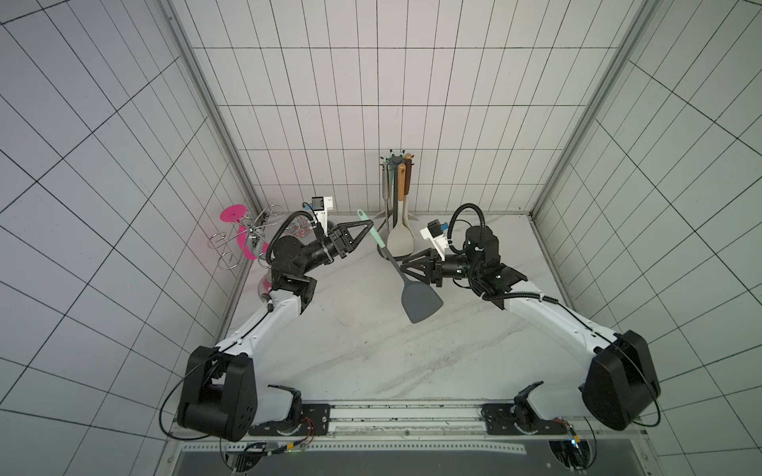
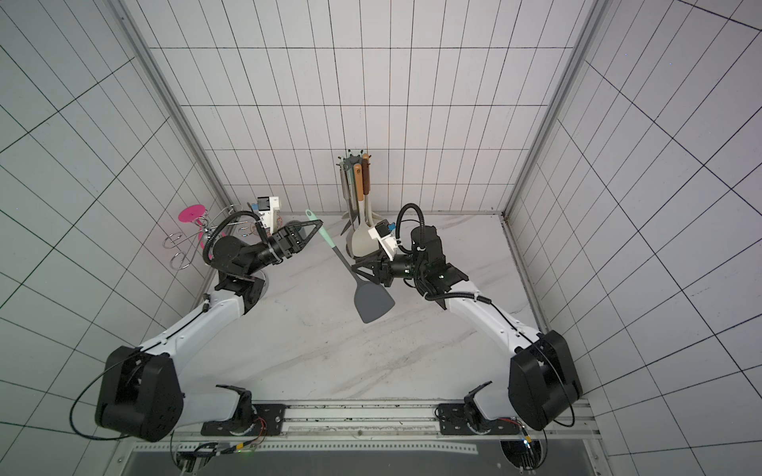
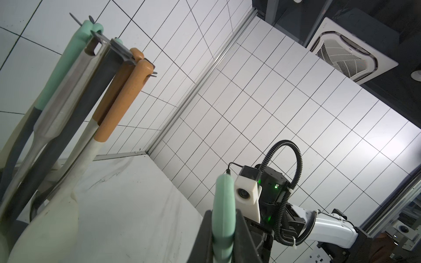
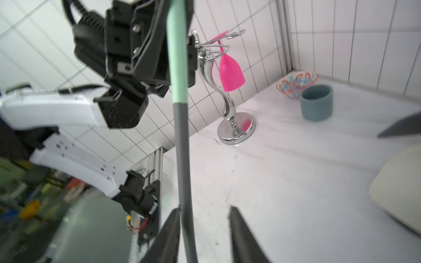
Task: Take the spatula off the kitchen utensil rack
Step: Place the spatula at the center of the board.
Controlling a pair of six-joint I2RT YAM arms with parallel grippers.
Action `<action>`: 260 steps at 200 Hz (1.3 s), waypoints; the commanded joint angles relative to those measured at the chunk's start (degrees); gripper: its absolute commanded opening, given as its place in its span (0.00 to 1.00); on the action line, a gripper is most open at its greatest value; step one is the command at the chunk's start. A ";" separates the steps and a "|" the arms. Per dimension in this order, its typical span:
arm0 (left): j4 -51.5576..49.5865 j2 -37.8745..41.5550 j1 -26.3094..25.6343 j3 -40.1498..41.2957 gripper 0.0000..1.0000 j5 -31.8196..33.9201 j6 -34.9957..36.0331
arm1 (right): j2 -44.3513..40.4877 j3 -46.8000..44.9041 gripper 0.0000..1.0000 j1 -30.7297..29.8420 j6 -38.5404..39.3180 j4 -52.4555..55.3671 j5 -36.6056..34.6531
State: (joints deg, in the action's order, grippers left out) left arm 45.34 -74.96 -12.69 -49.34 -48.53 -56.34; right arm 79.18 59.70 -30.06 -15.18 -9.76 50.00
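The spatula's grey shaft (image 1: 393, 264) rests against a finger of my open right gripper. My left gripper should move the mint handle (image 1: 377, 237) closer before it passes the spatula over.
The spatula (image 1: 420, 303) (image 2: 373, 303) has a mint green handle, a thin grey shaft and a flat grey blade. It hangs slanted in the air, off the kitchen utensil rack (image 1: 396, 158) (image 2: 354, 158) at the back wall. My left gripper (image 1: 371, 224) (image 2: 319, 224) (image 3: 223, 211) is shut on the mint handle (image 3: 224, 193). My right gripper (image 1: 403, 266) (image 2: 355, 263) (image 4: 204, 208) stands open around the grey shaft (image 4: 182, 148). One finger lies against the shaft, the other stands well apart from it.
On the rack's crown (image 3: 118, 49) hang wooden-handled, steel and mint-handled utensils, and a beige turner (image 1: 400, 241). At the back left stand a chrome stand (image 4: 227, 98) with a pink glass (image 4: 230, 72), a blue-grey cup (image 4: 316, 102) and a patterned bowl (image 4: 296, 84).
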 commanded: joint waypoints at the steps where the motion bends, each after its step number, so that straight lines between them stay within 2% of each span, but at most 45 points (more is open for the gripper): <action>1: -8.71 5.28 -1.71 0.47 0.00 4.41 7.73 | -4.51 -2.99 0.53 -0.70 -4.18 6.42 -8.91; 28: -20.53 9.69 -6.56 0.68 0.00 13.86 19.65 | -10.48 -4.74 0.74 -0.69 -9.20 14.68 -16.85; 38: -21.00 10.49 -8.02 1.20 0.00 16.49 21.26 | -13.02 -5.80 0.87 -0.69 -11.62 16.55 -19.35; 43: -21.06 10.76 -8.90 1.39 0.00 17.81 21.98 | -14.17 -6.16 1.00 -0.70 -12.95 17.43 -20.18; 79: -21.64 10.49 -18.24 1.17 0.00 29.25 28.29 | -19.68 -7.85 0.99 -0.61 -23.53 22.58 -21.56; 118: -19.67 6.05 -27.33 -1.46 0.00 35.75 33.60 | -25.23 -10.25 0.99 -0.61 -37.09 28.35 -26.15; 160: -16.29 2.26 -29.15 -2.51 0.00 37.20 36.01 | -29.42 -12.34 0.99 -0.61 -51.42 27.78 -27.82; 186: -13.33 1.31 -29.20 -2.61 0.00 37.43 36.21 | -30.59 -16.91 0.99 -0.52 -65.68 16.23 -26.71; 218: -8.67 2.68 -29.37 0.18 0.00 40.08 36.14 | -29.23 -21.29 0.99 -0.61 -81.54 0.86 -28.90; 260: -3.04 5.75 -29.33 5.44 0.00 43.53 34.98 | -22.39 -25.38 0.99 -3.05 -96.53 -15.17 -32.59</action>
State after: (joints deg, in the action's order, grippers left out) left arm 36.18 -71.55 -41.85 -46.06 -8.10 -20.99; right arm 53.23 38.96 -30.63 -96.16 -10.15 20.86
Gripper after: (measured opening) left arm 0.137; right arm 0.987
